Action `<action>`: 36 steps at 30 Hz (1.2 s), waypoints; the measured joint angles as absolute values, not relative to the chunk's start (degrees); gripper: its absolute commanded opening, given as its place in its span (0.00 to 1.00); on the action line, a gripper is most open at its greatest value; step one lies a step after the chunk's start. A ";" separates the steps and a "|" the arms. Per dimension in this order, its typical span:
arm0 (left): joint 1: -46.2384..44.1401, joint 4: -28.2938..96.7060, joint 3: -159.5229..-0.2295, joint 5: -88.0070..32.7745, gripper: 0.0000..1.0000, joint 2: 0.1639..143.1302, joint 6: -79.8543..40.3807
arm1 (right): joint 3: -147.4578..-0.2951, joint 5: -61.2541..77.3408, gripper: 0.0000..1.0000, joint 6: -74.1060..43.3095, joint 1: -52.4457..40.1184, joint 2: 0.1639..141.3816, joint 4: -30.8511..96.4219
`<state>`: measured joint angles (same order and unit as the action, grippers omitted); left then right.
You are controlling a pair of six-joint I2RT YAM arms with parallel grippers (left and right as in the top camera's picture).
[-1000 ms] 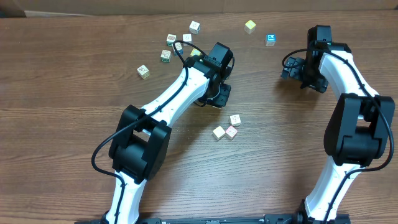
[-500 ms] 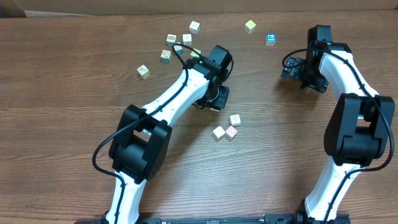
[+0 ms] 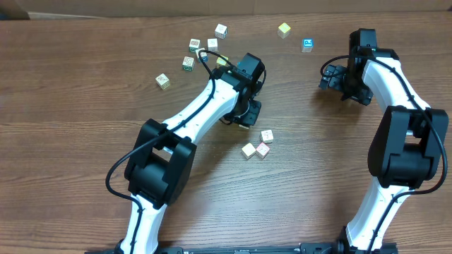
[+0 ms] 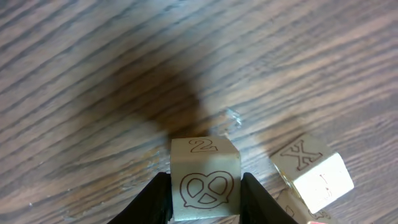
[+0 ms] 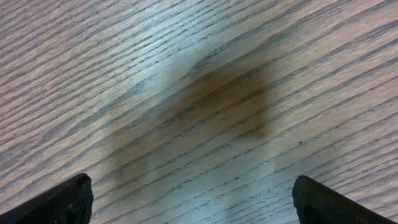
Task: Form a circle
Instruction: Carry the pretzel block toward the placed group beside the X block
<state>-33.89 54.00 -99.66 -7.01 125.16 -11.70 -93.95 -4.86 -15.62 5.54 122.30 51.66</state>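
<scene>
A finger of my left gripper stands between the pretzel cube [image 4: 205, 163] and the X cube [image 4: 311, 168]. Next, I let go of the pretzel cube and push it a bit closer with closed fingers.
My left gripper [image 4: 205, 198] is shut on a pale cube [image 4: 205, 179] printed with a pretzel and a "2", held just above the wood. In the left wrist view a cream cube marked "X" [image 4: 311, 173] lies close to its right. From overhead, the left gripper [image 3: 245, 115] hovers just up and left of a clump: two small pale cubes [image 3: 267, 135] [image 3: 248, 150], and a pink-marked one [image 3: 263, 149]. The held cube is mostly hidden under the gripper there. My right gripper [image 3: 332, 76] stands open over bare wood at the right, its jaws wide apart [image 5: 199, 202].
Several loose cubes [image 3: 188, 63] are scattered at the back left. A yellow cube [image 3: 284, 29] and a blue-faced cube [image 3: 307, 44] lie at the back, near the right arm. The table's [image 3: 70, 155] far edge runs along the top.
My left gripper has edged slightly toward the clump with the cube still held. The right arm and the cubes on the table have not moved.
</scene>
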 measured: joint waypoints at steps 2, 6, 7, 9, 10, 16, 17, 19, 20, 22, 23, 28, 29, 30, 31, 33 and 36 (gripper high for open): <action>-34.57 54.00 -99.66 -7.01 0.29 125.16 -9.47 | -93.95 -4.86 1.00 -15.62 5.54 122.30 51.66; -35.68 54.00 -99.66 -7.03 0.30 125.16 -6.57 | -93.95 -4.84 1.00 -15.62 5.54 122.30 51.66; -35.86 54.00 -99.66 -7.03 0.31 125.16 -6.13 | -93.95 -4.86 1.00 -15.62 5.54 122.30 51.68; -36.03 54.00 -99.66 -7.03 0.31 125.16 -5.54 | -93.95 -4.86 1.00 -15.62 5.54 122.30 51.66; -36.03 54.02 -99.63 -7.03 0.31 125.16 -5.48 | -93.95 -4.84 1.00 -15.64 5.54 122.30 51.66; -36.03 54.65 -99.63 -7.03 0.31 125.16 -5.32 | -93.95 -4.84 1.00 -15.64 5.54 122.30 51.68; -36.03 54.72 -99.63 -7.03 0.31 125.16 -5.32 | -93.95 -4.86 1.00 -15.62 5.54 122.30 51.66; -36.03 54.78 -99.61 -7.01 0.31 125.16 -5.32 | -93.95 -4.86 1.00 -15.59 5.54 122.30 51.66; -36.03 54.81 -99.61 -7.03 0.31 125.16 -5.32 | -93.95 -4.86 1.00 -15.62 5.54 122.30 51.68; -36.03 54.87 -99.33 -7.03 0.31 125.16 -5.34 | -93.95 -4.86 1.00 -15.66 5.54 122.30 51.66; -36.03 54.83 -99.04 -7.03 0.31 125.16 -5.34 | -93.95 -4.86 1.00 -15.62 5.54 122.30 51.66; -36.03 53.45 -96.71 -7.03 0.32 125.16 -5.34 | -93.95 -4.86 1.00 -15.62 5.54 122.30 51.66; -36.03 53.30 -96.51 -7.01 0.34 125.16 -5.34 | -93.95 -4.86 1.00 -15.62 5.54 122.30 51.66; -36.03 53.08 -96.40 -7.03 0.37 125.16 -5.32 | -93.95 -4.84 1.00 -15.62 5.54 122.30 51.66; -36.03 52.86 -96.36 -7.03 0.42 125.16 -5.32 | -93.95 -4.86 1.00 -15.59 5.54 122.30 51.66; -36.03 52.69 -96.36 -7.03 0.53 125.16 -5.21 | -93.95 -4.86 1.00 -15.64 5.54 122.30 51.66; -36.03 52.66 -96.33 -7.01 0.61 125.16 -4.40 | -93.95 -4.84 1.00 -15.59 5.54 122.30 51.66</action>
